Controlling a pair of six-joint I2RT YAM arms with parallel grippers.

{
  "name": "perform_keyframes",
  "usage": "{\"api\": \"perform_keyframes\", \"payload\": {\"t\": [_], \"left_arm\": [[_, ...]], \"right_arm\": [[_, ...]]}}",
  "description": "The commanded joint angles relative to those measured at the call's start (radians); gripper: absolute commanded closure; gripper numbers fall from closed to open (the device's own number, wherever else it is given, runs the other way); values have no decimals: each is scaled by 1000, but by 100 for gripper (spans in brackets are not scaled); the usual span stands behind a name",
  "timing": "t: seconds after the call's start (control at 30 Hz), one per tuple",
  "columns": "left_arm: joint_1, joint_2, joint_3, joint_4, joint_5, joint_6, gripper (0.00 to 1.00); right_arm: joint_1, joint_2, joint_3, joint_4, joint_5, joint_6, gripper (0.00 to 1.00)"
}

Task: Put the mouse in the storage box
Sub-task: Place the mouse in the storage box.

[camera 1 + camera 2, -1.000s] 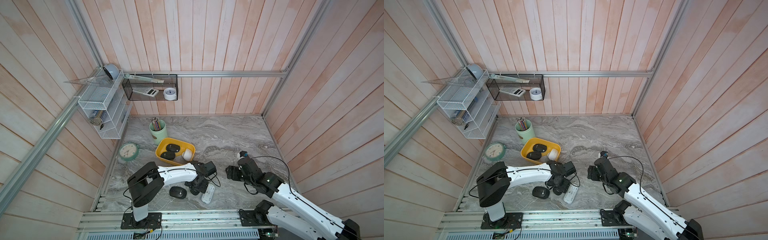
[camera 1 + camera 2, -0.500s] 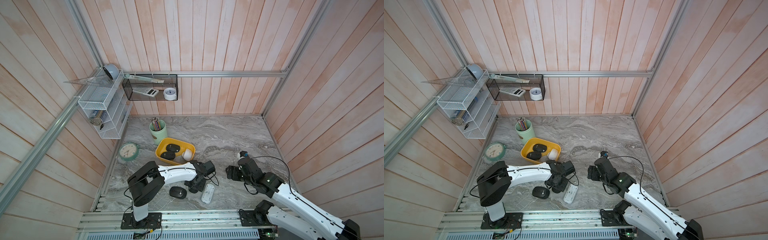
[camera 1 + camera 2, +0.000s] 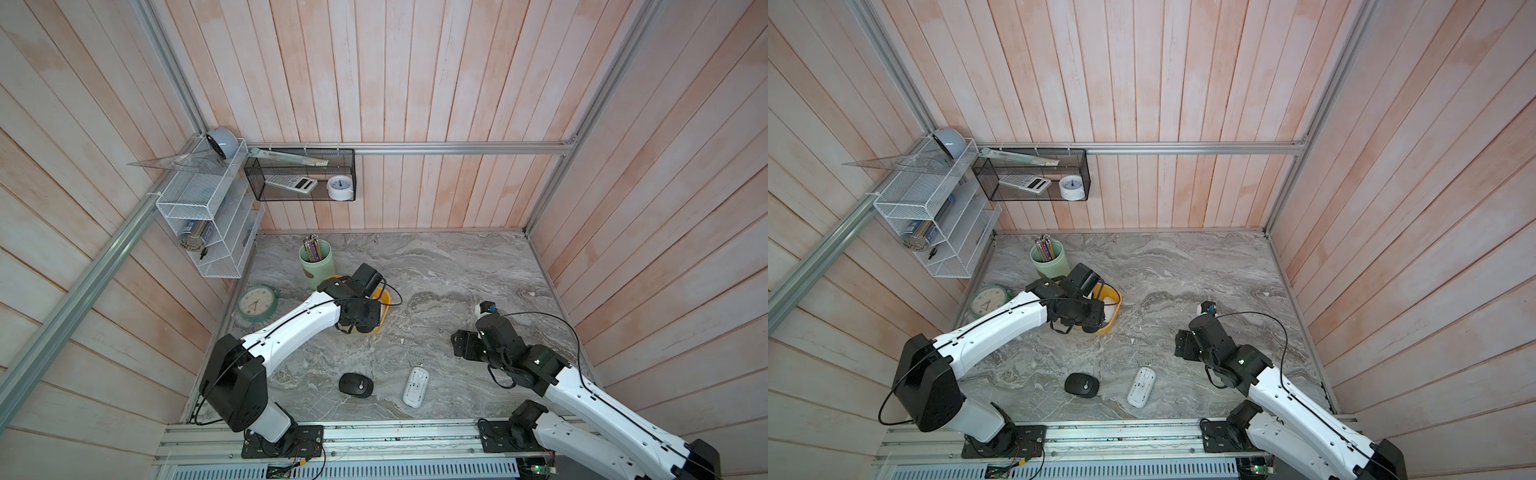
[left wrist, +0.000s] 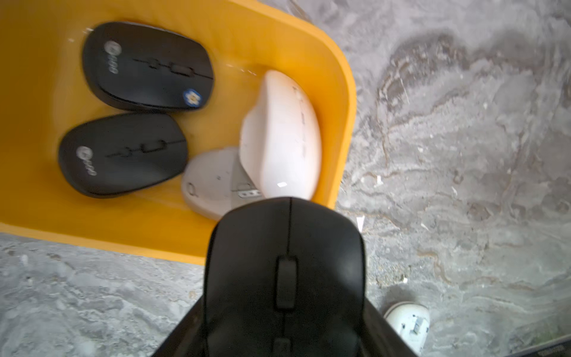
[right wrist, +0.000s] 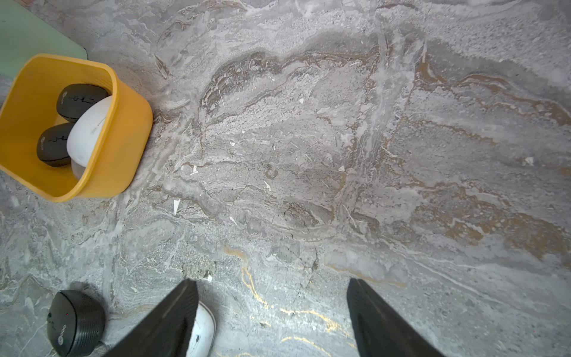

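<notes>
My left gripper keeps going over the two black mice [image 4: 135,111] and lets go there, as the held mouse is clear above the storage box's near rim [image 4: 172,256].
My left gripper [image 4: 284,312] is shut on a black mouse [image 4: 285,262] and holds it over the near rim of the yellow storage box [image 4: 343,123]. In both top views that gripper [image 3: 359,316] [image 3: 1077,313] hangs over the box [image 3: 385,300] [image 3: 1116,312] and hides the held mouse. Inside the box lie two black mice [image 4: 148,66] [image 4: 123,153] and two white ones [image 4: 281,136] [image 4: 210,182]. My right gripper [image 5: 272,309] [image 3: 463,345] stands open over bare table, well to the right of the box [image 5: 123,139].
A black mouse [image 3: 355,385] [image 5: 74,321] and an upturned white mouse [image 3: 416,387] [image 5: 204,330] lie near the table's front edge. Behind the box stands a green pencil cup [image 3: 316,266], left of it a green clock [image 3: 257,302]. Wooden walls enclose the table.
My left gripper closed on a black mouse near the front of the table and carried it back to the storage box. The right arm has not moved.
</notes>
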Motion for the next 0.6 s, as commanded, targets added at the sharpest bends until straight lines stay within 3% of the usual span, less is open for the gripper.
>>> {"api": "perform_keyframes", "payload": {"t": [0.0,0.23,0.57], "left_arm": [[64,23,49,-40,-16,44,52],[163,127,114,-50,-59,60,52],[226,298,202,-70,-161,78,52]], "right_arm": [[-4,7,-4,17,28,-6,18],[-7,26,-10,22,42,-25,18],[-8,54,-10,29,35,-41,18]]}}
